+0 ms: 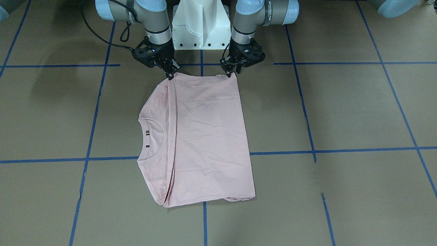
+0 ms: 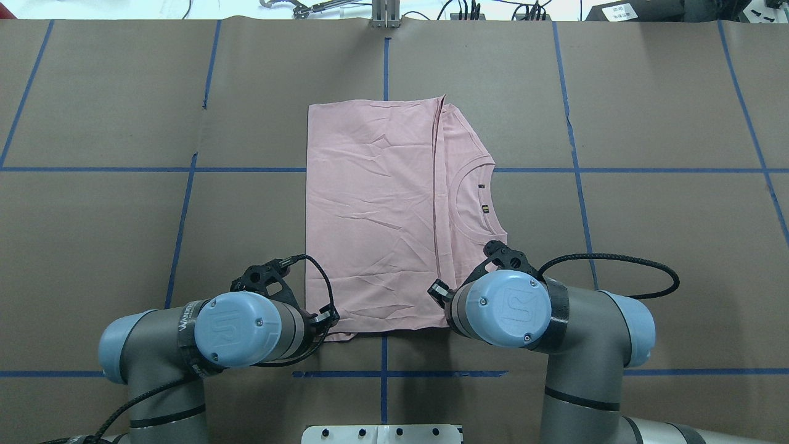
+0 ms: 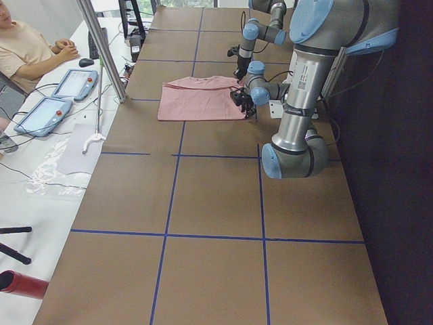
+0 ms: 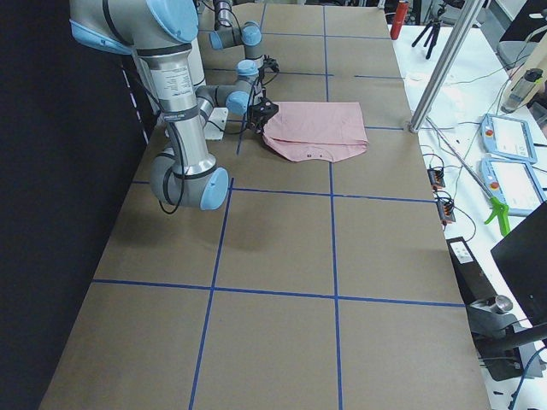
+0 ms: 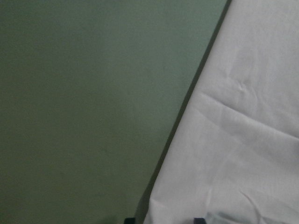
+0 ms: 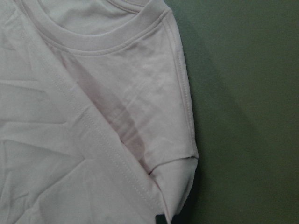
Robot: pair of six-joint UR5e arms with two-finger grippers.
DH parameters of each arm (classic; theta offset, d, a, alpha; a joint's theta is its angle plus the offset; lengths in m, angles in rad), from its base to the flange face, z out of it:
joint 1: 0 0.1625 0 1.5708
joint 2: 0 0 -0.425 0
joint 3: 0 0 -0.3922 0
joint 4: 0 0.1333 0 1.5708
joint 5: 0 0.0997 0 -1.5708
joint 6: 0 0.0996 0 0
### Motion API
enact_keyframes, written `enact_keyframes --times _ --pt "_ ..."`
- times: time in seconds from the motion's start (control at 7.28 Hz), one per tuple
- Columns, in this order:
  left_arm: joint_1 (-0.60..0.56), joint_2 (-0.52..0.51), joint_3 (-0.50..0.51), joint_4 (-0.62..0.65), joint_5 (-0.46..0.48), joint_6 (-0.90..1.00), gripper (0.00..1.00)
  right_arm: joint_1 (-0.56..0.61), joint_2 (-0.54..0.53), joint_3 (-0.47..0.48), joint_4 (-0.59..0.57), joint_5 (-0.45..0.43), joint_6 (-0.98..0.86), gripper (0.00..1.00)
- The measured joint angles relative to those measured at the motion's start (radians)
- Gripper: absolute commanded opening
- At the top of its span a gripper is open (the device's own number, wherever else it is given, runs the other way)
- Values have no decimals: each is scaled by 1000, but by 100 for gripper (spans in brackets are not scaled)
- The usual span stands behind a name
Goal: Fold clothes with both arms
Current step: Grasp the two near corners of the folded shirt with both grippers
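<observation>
The ribbed collar sits midway along the T-shirt's side, so it will fold double and become hidden when I carry the near corners over.
The pale pink T-shirt lies folded and flat on the brown table, plain side up, with its ribbed collar towards my right. It also shows in the side views. My right gripper is down at the shirt's near corner on the collar side; in the right wrist view the fabric runs down to the closed tips. My left gripper is at the other near corner. Its fingertips stand apart over the shirt's edge. The print is hidden.
The white pedestal base stands just behind both grippers. Blue tape lines cross the table. An operator, teach pendants and a metal post are along the far side.
</observation>
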Motion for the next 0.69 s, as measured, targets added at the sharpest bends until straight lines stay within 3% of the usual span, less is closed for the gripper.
enact_keyframes --times 0.14,0.27,0.41,0.69 --pt "0 -1 5 0 -1 1 49 0 0 0 0 0 0 0" --pt "1 -2 8 -1 -1 3 30 -1 1 0 0 0 1 0" --pt "2 -3 9 0 -2 4 0 -1 1 0 0 0 1 0" --pt "2 -5 8 0 -3 4 0 -1 4 1 0 0 0 0"
